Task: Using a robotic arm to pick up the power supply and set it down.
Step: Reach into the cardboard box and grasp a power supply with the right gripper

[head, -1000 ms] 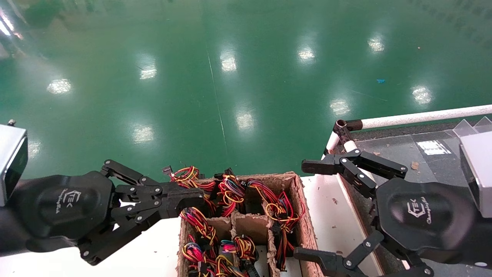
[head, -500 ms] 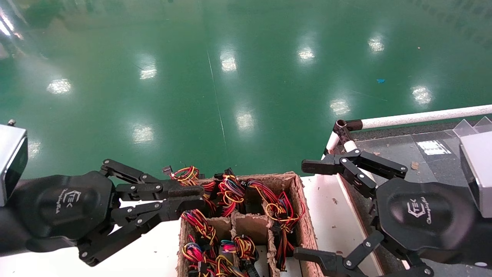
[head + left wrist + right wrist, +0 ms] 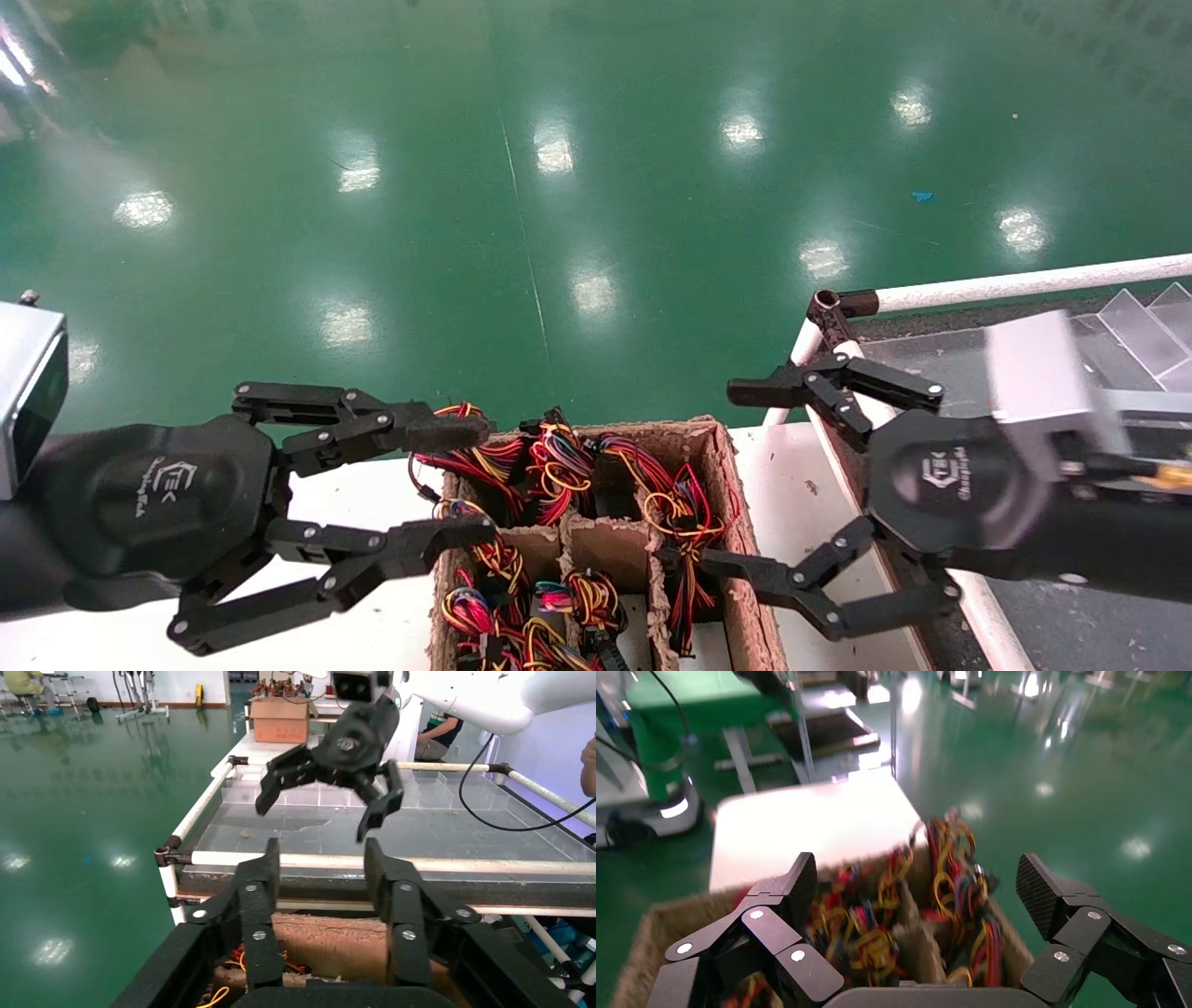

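Observation:
The wire bundle [image 3: 690, 509] goes down into the carton [image 3: 684, 609]. The power supply's grey body will slide out and hang tilted when I lift the wires.
The power supply's grey body is hidden; only bundles of red, yellow and black wires [image 3: 559, 466] stick out of the brown divided carton [image 3: 736, 522]. My left gripper [image 3: 480, 480] stands open at the carton's far left corner, one finger above the wires and one over the carton's left wall, holding nothing. In the left wrist view the left gripper [image 3: 322, 850] frames the carton's wall [image 3: 330, 941]. My right gripper [image 3: 703, 475] is wide open over the carton's right wall. In its own view the right gripper [image 3: 917, 864] spans the wires [image 3: 954, 860] below.
The carton sits on a white table [image 3: 792, 485] above the green floor [image 3: 559, 186]. To the right stands a rack with a white pipe rail [image 3: 1024, 280] and clear dividers [image 3: 1145, 326]. A cardboard box [image 3: 281, 719] stands far off behind the rack.
The left gripper's fingers have gone from shut beside the wires to partly open, and a wire loop has dropped. The right gripper has swung left and turned over the carton's right side.

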`<state>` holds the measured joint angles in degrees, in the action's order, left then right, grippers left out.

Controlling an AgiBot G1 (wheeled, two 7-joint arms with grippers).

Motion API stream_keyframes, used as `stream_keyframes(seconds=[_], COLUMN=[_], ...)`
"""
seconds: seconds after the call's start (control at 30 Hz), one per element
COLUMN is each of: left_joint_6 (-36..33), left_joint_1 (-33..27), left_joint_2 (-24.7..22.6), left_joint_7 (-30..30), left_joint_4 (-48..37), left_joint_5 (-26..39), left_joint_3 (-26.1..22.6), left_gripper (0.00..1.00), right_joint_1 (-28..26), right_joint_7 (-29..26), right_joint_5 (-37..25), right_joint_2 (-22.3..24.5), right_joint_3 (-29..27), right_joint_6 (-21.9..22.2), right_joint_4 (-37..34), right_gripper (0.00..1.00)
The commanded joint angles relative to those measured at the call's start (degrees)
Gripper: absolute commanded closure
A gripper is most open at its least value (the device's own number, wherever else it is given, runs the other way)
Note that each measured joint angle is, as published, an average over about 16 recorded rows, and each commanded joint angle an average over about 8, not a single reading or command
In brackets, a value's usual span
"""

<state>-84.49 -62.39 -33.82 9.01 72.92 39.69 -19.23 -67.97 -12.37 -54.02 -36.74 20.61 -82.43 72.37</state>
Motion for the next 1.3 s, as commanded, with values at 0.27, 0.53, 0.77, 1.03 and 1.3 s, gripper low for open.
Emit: stream_keyframes(seconds=[0.27,0.53,0.77,1.03,1.3], left_joint_6=[0.0,0.01,0.01,0.01,0.02], left_joint_1=[0.0,-0.01,-0.01,-0.01,-0.01], left_joint_2=[0.0,0.01,0.01,0.01,0.02], left_joint_7=[-0.01,-0.01,-0.02,-0.02,-0.02], left_joint_4=[0.0,0.0,0.0,0.0,0.0], left_joint_5=[-0.01,-0.01,-0.02,-0.03,-0.03], left_joint_3=[-0.01,-0.02,-0.03,-0.04,-0.05], left_gripper=[0.0,0.0,0.0,0.0,0.0], right_joint_1=[-6.63,-11.91,-15.07,-18.34,-20.49], right_joint_7=[-4.96,-5.86,-3.31,-0.09,0.58], right_joint_5=[-11.44,-21.5,-27.7,-32.39,-35.89], right_joint_2=[-3.04,-7.15,-11.55,-16.07,-19.16], right_joint_3=[6.0,11.23,14.59,16.6,18.54], right_joint_6=[-0.15,-1.23,-1.52,0.11,0.52], right_joint_4=[-2.25,-6.98,-10.8,-14.09,-16.48], right_gripper=[0.0,0.57,1.0,1.0,1.0])
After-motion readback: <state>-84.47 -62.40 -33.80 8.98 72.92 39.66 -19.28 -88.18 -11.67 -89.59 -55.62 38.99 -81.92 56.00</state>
